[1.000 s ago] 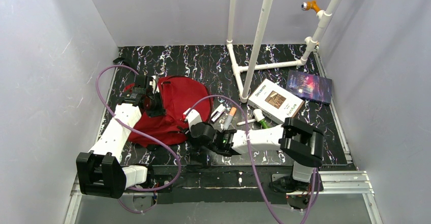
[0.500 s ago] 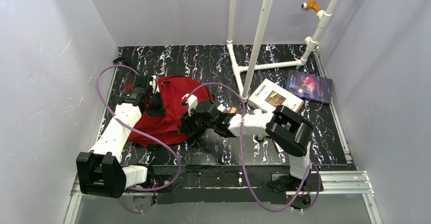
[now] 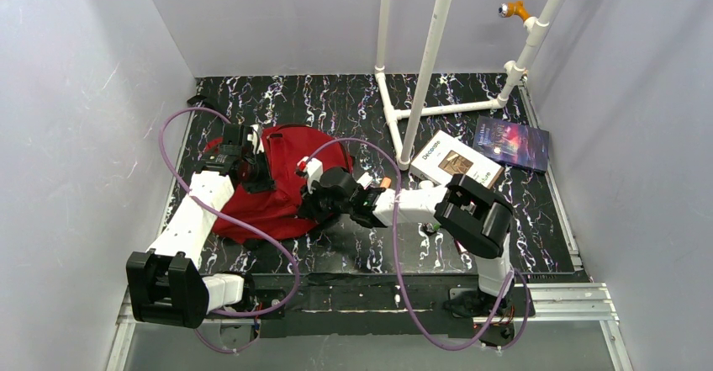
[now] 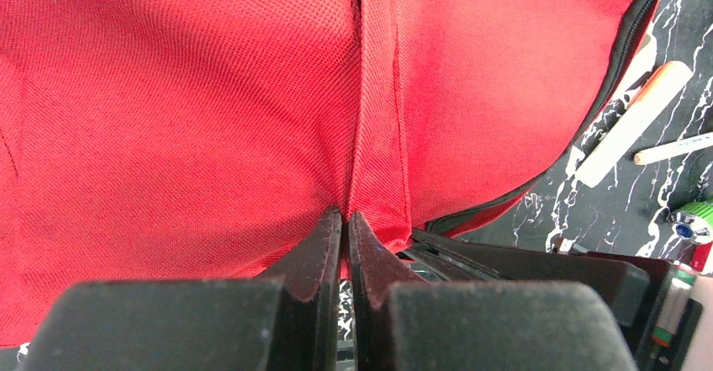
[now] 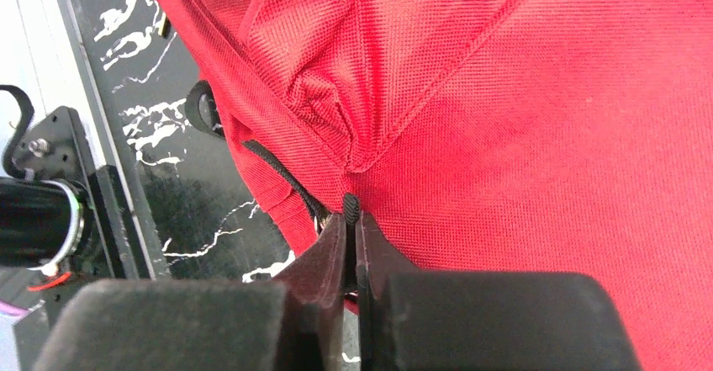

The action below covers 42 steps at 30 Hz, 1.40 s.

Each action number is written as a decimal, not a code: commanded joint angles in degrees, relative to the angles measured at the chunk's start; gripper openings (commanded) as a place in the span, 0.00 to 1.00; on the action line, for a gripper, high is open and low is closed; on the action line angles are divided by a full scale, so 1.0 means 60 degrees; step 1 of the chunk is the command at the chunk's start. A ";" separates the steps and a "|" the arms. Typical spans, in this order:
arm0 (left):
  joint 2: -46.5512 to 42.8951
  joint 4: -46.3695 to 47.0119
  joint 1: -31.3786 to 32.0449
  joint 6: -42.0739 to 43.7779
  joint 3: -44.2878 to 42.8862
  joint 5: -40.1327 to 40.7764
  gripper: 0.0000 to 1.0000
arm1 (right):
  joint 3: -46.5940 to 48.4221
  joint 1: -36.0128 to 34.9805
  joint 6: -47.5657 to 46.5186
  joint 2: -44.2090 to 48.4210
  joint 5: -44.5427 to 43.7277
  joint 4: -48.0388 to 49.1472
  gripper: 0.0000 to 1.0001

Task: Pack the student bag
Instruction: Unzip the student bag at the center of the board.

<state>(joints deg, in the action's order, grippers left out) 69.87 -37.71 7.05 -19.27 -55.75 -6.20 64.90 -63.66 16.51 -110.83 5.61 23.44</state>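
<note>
A loose fold of red cloth [image 4: 374,177] is pinched in my left gripper, so next my left gripper goes to the black tab at the zipper's end [image 5: 276,166] while my right gripper pulls.
The student bag [image 3: 282,188], red fabric with black zipper trim, lies at the table's left. My left gripper [image 3: 242,159] sits over the bag's middle; in the left wrist view the left gripper [image 4: 345,214] is shut on a raised fold of the bag's red cloth [image 4: 374,135]. My right gripper [image 3: 309,196] is at the bag's right edge. In the right wrist view the right gripper [image 5: 351,217] is shut on a small black zipper pull [image 5: 351,202] at the bag's seam [image 5: 521,119]. The bag's inside is hidden.
A white boxed book [image 3: 455,166] and a dark book [image 3: 511,144] lie to the right. An orange-tipped marker [image 4: 635,123], a pen [image 4: 677,146] and a green-capped item [image 4: 696,219] lie right of the bag. A white pipe frame [image 3: 429,60] stands at the back.
My right arm shifted slightly at the bag's right edge, and its jaws closed on the zipper pull. The left arm stayed still, holding the cloth.
</note>
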 commanded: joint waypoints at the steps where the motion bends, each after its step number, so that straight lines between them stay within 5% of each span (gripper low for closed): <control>1: -0.0285 0.0119 -0.0024 0.0044 0.0044 0.0267 0.00 | -0.0069 -0.0018 0.0425 0.0885 -0.0361 0.0103 0.03; 7: -0.0178 0.0047 -0.0032 0.0047 -0.0032 0.0276 0.00 | -0.0906 0.0197 0.1927 0.1032 0.0403 0.1689 0.01; 10: -0.0307 0.0029 -0.0032 0.0076 0.0028 0.0344 0.11 | -0.1202 0.0467 0.2867 0.0936 0.1034 0.2731 0.01; 12: -0.0415 0.0031 -0.0030 0.0097 0.0068 0.0344 0.31 | -0.1328 0.0634 0.3444 0.0733 0.1373 0.3377 0.01; 15: -0.0751 -0.0057 0.0000 0.0117 0.0169 0.0285 0.89 | -0.1499 0.0858 0.4492 0.0406 0.1888 0.4357 0.01; 16: -0.0950 -0.0204 0.0129 0.0133 0.0134 0.0443 0.97 | -0.1583 0.0919 0.5062 0.0301 0.2068 0.4925 0.01; 20: -0.1638 -0.0970 0.1429 -0.0068 -0.0122 0.1242 0.98 | -0.1859 0.0966 0.5753 0.0188 0.2260 0.5699 0.01; 22: -0.1839 -0.1154 0.1485 -0.0739 -0.0015 0.0573 0.95 | -0.1934 0.0971 0.5826 0.0208 0.2252 0.5805 0.01; 27: -0.2609 -0.1037 0.1487 -0.3443 0.0863 0.0231 0.54 | -0.2087 0.0971 0.5612 0.0425 0.1998 0.5822 0.01; 33: -0.4001 0.0286 0.1490 -0.5083 0.2578 0.0590 0.66 | -0.2044 0.0986 0.5568 0.0596 0.1948 0.5682 0.01; 39: -0.3298 0.1370 0.1484 -0.5360 0.3187 0.0404 0.75 | -0.2045 0.0986 0.5617 0.0721 0.1993 0.5913 0.01; 42: -0.3200 0.1569 0.1490 -0.5526 0.3301 0.0684 0.68 | -0.2032 0.0978 0.5797 0.0749 0.2089 0.6139 0.01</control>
<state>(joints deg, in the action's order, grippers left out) 49.82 -32.14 16.08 -49.71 -37.17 -4.51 52.29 -57.23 49.32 -109.69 16.16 52.38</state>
